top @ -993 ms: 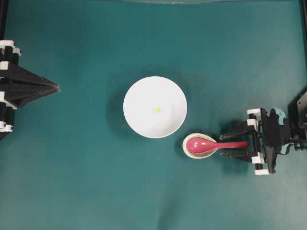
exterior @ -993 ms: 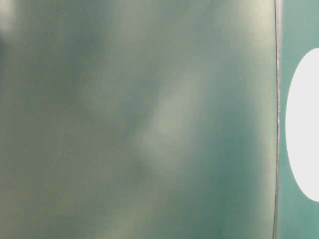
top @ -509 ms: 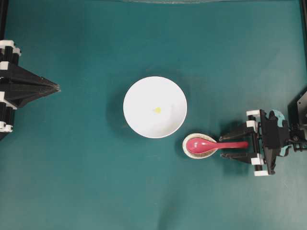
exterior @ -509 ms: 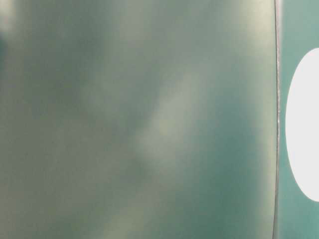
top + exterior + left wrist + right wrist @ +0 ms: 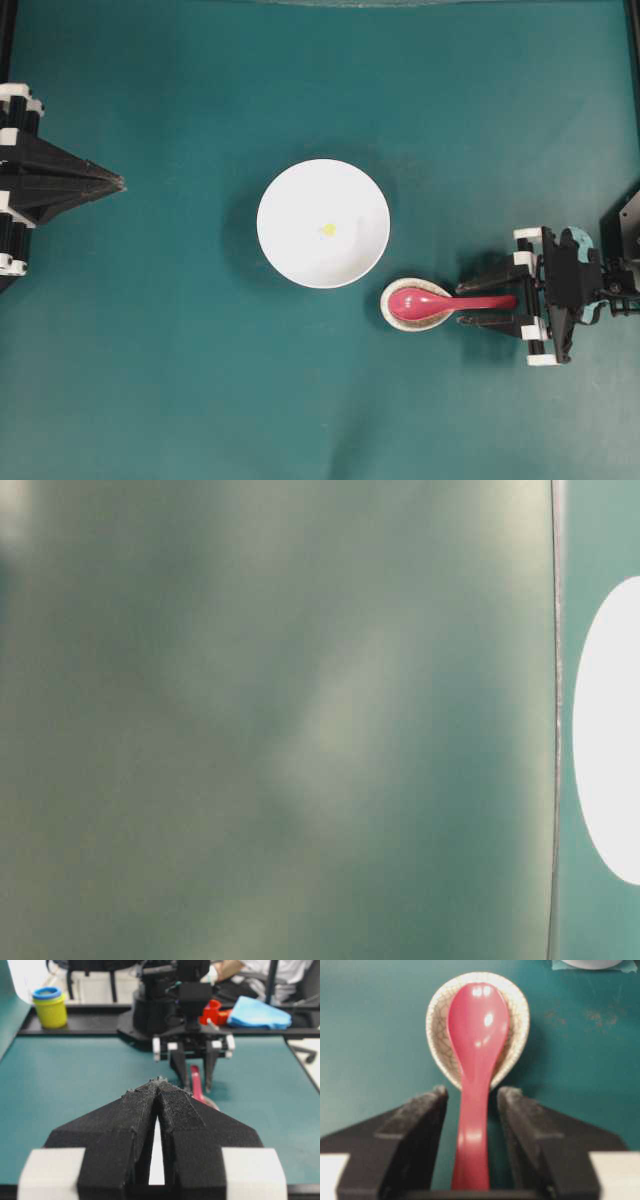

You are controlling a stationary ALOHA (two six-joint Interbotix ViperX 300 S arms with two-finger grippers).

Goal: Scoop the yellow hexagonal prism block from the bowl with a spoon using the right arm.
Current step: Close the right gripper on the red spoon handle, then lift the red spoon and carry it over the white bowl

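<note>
The red-pink spoon (image 5: 455, 304) will come loose and leave the dish behind when I lift, because the scoop lies loosely inside the speckled dish's open rim (image 5: 413, 326).
The white bowl (image 5: 290, 200) sits mid-table with the tiny yellow hexagonal prism block (image 5: 328, 229) lying inside it. Just right of it and nearer the front, the red-pink spoon (image 5: 420, 302) rests with its scoop in a small speckled dish (image 5: 386, 312) and its handle pointing right. My right gripper (image 5: 462, 304) is open and straddles that handle. In the right wrist view the spoon (image 5: 477, 1025) runs between the fingers (image 5: 425, 1115), with a gap on each side. My left gripper (image 5: 120, 183) is shut on nothing at the table's left edge, far from the bowl.
In the left wrist view a yellow cup with a blue lid (image 5: 50, 1007), a red object (image 5: 212, 1012) and a blue cloth (image 5: 257, 1012) lie beyond the table's far edge. The table-level view is mostly blur, with the bowl's white side (image 5: 610, 730) at its right.
The right gripper's fingers have drawn closer together around the spoon's handle. The spoon, the bowl, the block and the left arm have not moved.
</note>
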